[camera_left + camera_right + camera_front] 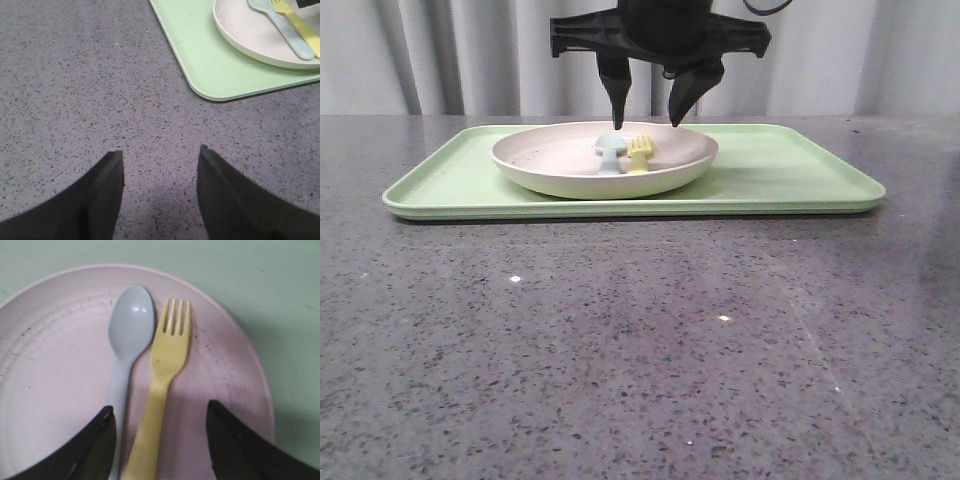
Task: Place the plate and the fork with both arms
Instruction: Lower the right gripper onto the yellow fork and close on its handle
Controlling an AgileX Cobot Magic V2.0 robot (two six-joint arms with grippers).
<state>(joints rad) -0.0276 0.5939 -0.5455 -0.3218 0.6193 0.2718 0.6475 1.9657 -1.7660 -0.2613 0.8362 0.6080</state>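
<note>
My right gripper's fingers straddle the pale blue spoon's handle (609, 163) and the yellow fork (638, 162), so I should shift toward the tray's empty half before closing on the fork.
The cream plate (540, 155) sits on the left half of the light-green tray (800, 165). The yellow fork (640, 155) lies in it beside a pale blue spoon (609, 152). My right gripper (646, 123) hangs open just above the plate, its fingertips apart over the two utensils. From the right wrist the fork (170, 355) runs between the spread fingers of the right gripper (160, 407), with the spoon (131, 325) next to it on the plate (50, 365). My left gripper (160, 150) is open over bare table, short of the tray corner (200, 55). It holds nothing.
The grey speckled tabletop (640, 350) stretches in front of the tray. Grey curtains hang behind. In the left wrist view the plate (245, 35) with the fork (300, 25) and spoon (282, 27) shows beyond the tray's rounded corner.
</note>
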